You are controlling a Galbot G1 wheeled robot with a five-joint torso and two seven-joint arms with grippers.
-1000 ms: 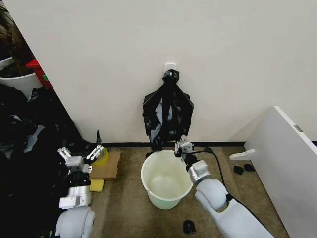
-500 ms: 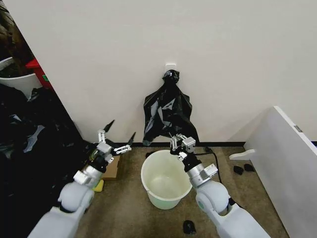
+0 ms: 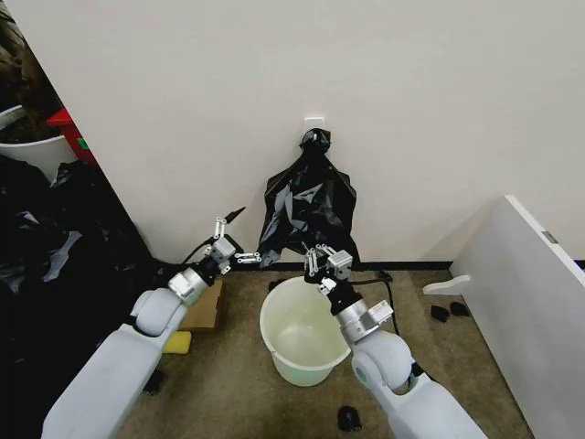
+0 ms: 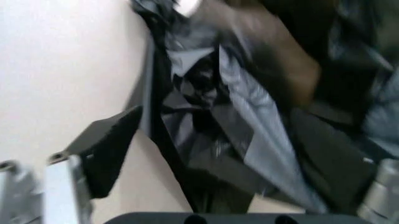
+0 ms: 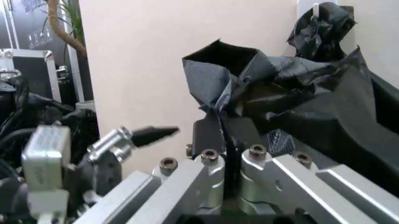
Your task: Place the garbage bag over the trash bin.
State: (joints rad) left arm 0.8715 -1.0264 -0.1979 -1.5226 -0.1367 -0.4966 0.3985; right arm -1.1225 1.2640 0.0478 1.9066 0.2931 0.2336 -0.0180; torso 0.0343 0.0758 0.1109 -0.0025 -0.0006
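Observation:
Glossy folds lie in front of the flat black heap (image 3: 342, 194), so I expect the garbage bag (image 3: 294, 214) to come off as I pull, while the heap stays hanging.
A knot-topped bunch of black bags (image 3: 315, 140) hangs from a wall hook above the cream-white trash bin (image 3: 267, 322), which stands upright on the floor. My right gripper (image 3: 320, 261) is just over the bin's far rim, shut on the lower edge of the garbage bag (image 3: 297, 240) and drawing that fold (image 5: 218, 70) out from the bunch. The rest of the bag lies against the bunch and I cannot tell them apart. My left gripper (image 3: 233, 249) is open, beside the bag's lower left corner and not touching it. One fingertip (image 4: 109, 144) shows close to the glossy folds (image 4: 212, 121).
A heap of black plastic sheeting (image 3: 55, 265) fills the left side. A flat cardboard piece (image 3: 203, 311) and a yellow sponge (image 3: 178, 342) lie left of the bin. A white panel (image 3: 530, 293) stands at the right, with small dark items (image 3: 348, 418) on the floor.
My left arm swung across and down from the left toward the bag's lower left corner. My right gripper rose from the bin's rim, lifting the bag's edge.

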